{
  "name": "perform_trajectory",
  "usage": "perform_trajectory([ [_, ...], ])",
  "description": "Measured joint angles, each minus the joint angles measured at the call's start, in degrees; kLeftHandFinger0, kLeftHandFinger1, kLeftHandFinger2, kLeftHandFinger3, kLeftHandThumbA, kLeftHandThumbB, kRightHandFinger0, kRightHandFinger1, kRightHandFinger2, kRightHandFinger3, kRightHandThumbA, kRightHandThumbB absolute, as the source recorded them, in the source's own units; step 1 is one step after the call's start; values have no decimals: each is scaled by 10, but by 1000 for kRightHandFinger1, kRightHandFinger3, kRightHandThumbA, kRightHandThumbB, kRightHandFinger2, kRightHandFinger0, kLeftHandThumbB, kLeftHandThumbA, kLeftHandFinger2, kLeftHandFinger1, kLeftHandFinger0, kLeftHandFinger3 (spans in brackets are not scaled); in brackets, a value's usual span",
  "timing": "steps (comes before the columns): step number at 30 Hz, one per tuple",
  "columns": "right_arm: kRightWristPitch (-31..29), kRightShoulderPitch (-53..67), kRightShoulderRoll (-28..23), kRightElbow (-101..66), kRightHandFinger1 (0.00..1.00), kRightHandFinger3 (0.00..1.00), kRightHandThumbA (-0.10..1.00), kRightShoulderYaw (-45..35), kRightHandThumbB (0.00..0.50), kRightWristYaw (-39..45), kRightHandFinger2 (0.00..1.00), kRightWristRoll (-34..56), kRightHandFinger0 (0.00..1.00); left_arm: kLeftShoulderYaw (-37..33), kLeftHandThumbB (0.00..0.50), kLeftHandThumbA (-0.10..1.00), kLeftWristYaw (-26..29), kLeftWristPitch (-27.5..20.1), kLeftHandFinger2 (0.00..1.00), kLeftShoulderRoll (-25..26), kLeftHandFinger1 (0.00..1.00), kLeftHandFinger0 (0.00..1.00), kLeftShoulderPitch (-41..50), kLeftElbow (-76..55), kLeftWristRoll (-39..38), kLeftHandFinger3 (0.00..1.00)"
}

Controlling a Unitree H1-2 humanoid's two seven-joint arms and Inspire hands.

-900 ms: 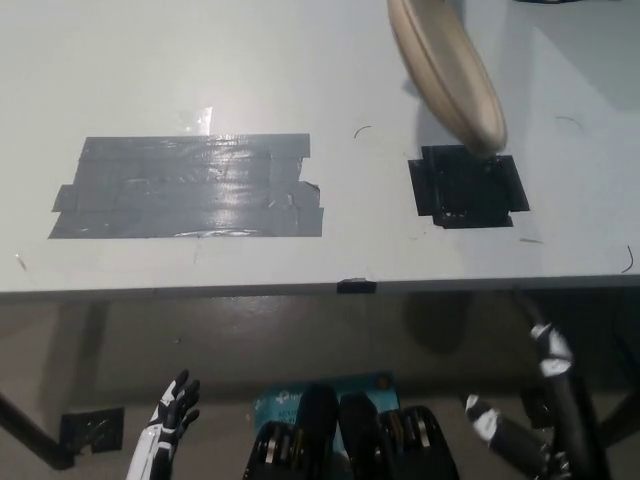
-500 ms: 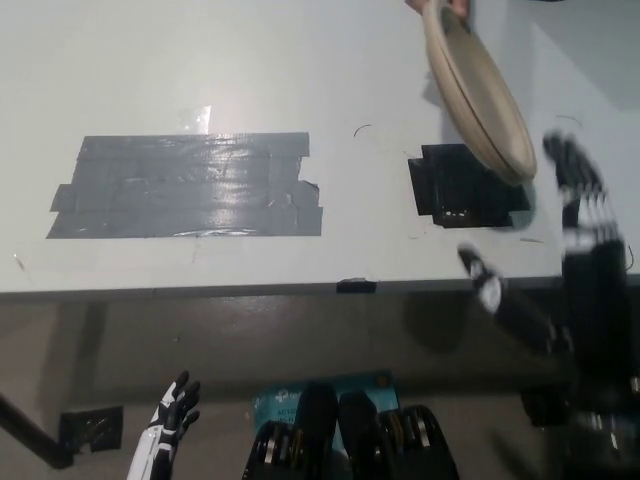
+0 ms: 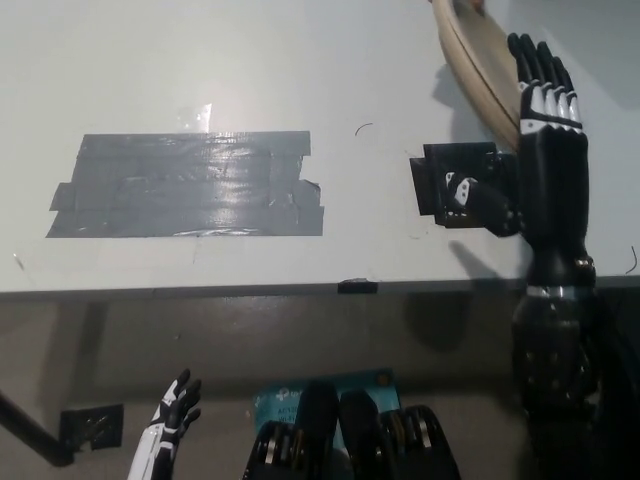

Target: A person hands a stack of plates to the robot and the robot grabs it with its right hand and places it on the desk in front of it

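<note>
The plates' tilted rims (image 3: pixel 467 74) sit nested in one even line, so the stack of plates (image 3: pixel 488 52) will stay together, unsagging, when I lower it by one side.
A tan stack of plates (image 3: pixel 480 70) is held tilted above the far right of the white desk (image 3: pixel 300 60); a person's fingertips show at its top edge. My black right hand (image 3: pixel 540 140) is raised upright just right of the stack, fingers spread and open, its fingers overlapping the stack's right rim. I cannot tell whether they touch it. My white left hand (image 3: pixel 165 440) hangs low at the lower left, below the desk edge, open and holding nothing.
A large patch of grey tape (image 3: pixel 185 185) lies on the left half of the desk. A black taped square (image 3: pixel 455 185) sits under my right hand's thumb. The desk's front edge (image 3: pixel 300 290) crosses the picture; floor lies below.
My right arm has risen from below the desk edge up to the plates. The stack has shifted right and up toward the far edge. The left hand stays put.
</note>
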Motion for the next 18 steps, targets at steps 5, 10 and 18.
perform_trajectory([
  [5, 17, -28, -2, 49, 1000, 1000, 1000, 0, 340, -5, 1000, -1, 1000, 0, 109, 1000, 0, 0, 1000, 0, 1000, 1000, -2, 0, 1, 1000],
  [10, 28, -52, -6, 98, 1000, 1000, 965, 0, 341, -13, 1000, -1, 1000, 0, 113, 1000, 0, 0, 1000, 0, 1000, 1000, -2, 0, 1, 1000],
  [18, 44, -90, -18, 151, 1000, 1000, 1000, 3, 415, -30, 1000, -1, 1000, 0, 110, 1000, 0, 1, 1000, 0, 1000, 1000, -3, 0, 2, 1000],
])
